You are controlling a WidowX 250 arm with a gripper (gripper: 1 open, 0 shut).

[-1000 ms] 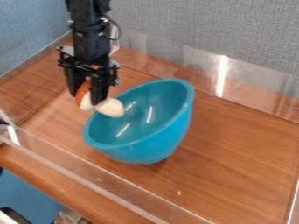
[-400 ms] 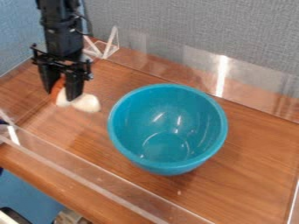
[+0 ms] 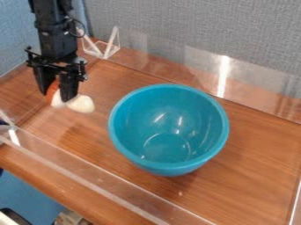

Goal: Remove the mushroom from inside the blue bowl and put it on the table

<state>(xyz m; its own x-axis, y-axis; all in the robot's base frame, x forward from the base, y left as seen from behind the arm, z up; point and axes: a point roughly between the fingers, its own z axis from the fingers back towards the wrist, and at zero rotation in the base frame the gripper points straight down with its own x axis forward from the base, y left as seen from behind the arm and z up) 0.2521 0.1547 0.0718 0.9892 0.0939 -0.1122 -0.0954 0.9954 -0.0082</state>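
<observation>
The mushroom is low over open table, well clear of the blue bowl. My gripper should keep bringing it down until the mushroom touches the table, and then let go.
The mushroom is at the left side of the table, its cream stem sticking out to the right and its orange cap tucked between the fingers. My gripper points straight down and is shut on the mushroom, low over the wood; whether the mushroom touches the surface I cannot tell. The blue bowl stands upright and empty to the right of the gripper, apart from it.
Low clear acrylic walls edge the table, one along the front and one at the back right. A small clear acrylic stand sits at the back behind the arm. A grey-blue wall closes the far side.
The gripper carried the mushroom out of the bowl and leftward, lower over the table. The bowl, tilted a second ago, has settled upright.
</observation>
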